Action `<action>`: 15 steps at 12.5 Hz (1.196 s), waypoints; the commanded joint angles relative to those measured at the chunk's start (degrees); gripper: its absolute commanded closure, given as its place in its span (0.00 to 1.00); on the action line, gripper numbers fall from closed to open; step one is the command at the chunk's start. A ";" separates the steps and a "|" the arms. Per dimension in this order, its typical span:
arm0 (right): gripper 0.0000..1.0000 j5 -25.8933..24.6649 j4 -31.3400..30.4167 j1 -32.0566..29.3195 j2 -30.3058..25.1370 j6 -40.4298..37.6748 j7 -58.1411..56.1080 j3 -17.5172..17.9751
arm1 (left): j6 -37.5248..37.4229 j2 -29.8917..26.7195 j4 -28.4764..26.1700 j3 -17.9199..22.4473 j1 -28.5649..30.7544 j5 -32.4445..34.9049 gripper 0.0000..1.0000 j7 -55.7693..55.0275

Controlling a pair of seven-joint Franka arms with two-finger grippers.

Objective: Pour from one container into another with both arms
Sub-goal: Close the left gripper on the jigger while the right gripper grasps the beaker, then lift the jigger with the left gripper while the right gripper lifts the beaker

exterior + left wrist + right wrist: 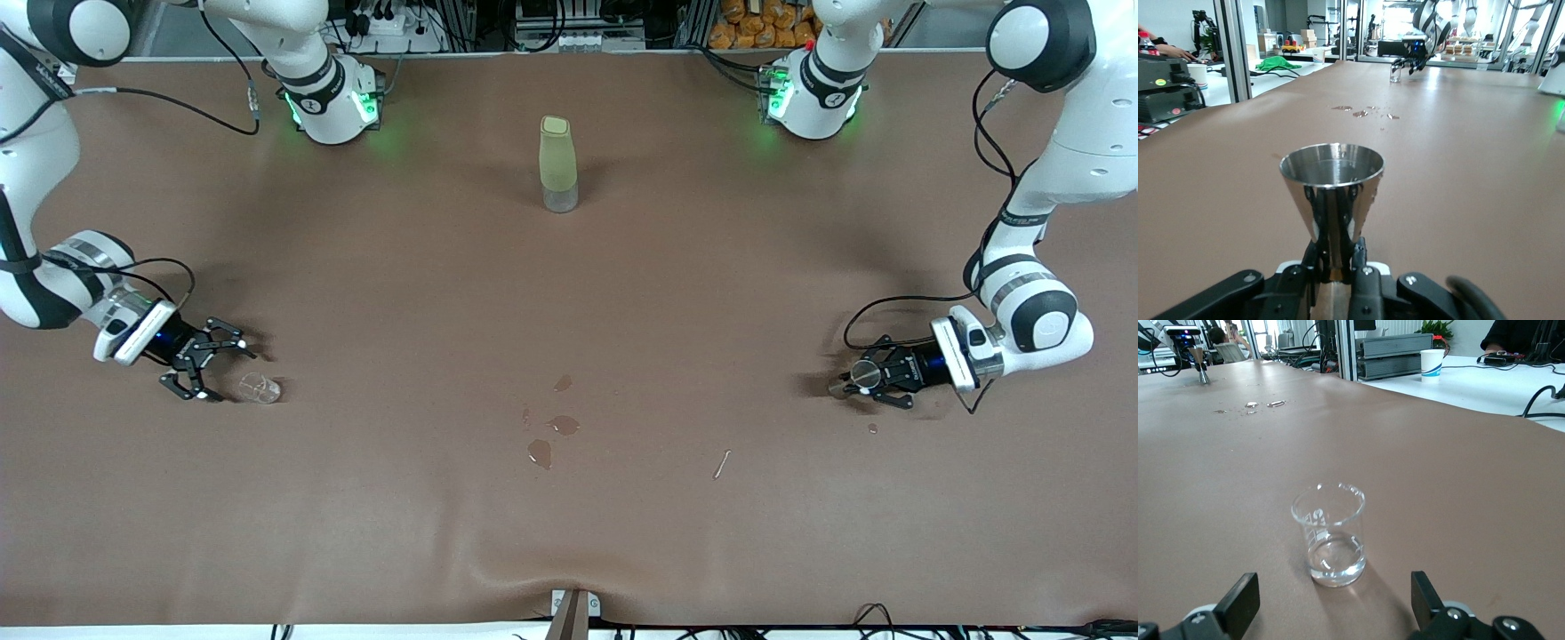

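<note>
Clear liquid [1337, 560] fills only the low part of the glass beaker [1330, 532], so it will get to the beaker's rim only at a steep tilt when the robot pours.
A small clear glass beaker [1330, 533] stands upright on the brown table [569, 293] toward the right arm's end, also seen in the front view as the beaker [260, 388]. My right gripper [206, 363] is low beside it and open. Its fingers [1238, 603] stand wide apart just short of the glass, touching nothing. Toward the left arm's end, my left gripper [846, 382] is shut on the narrow waist of a steel cone-shaped jigger [1331, 190], which is upright, mouth up. The front view shows the jigger [861, 375] low at the table.
A tall pale-green bottle [558, 164] with a clear base stands mid-table, nearer the arms' bases. Small puddles [551, 436] lie on the cloth between the two grippers. A thin stick-like scrap [721, 463] and a drop [872, 428] lie nearer the front camera.
</note>
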 commanded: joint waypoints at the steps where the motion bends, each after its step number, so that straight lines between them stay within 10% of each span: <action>1: 0.00 3.06 1.23 -0.64 1.76 -0.88 -1.40 0.69 | -0.84 -0.31 3.89 -0.04 -6.47 -0.10 1.00 -7.24; 15: 0.00 15.63 4.65 6.03 6.68 -0.88 -5.09 0.86 | 32.36 2.06 18.56 -0.04 -41.90 -38.07 1.00 -12.37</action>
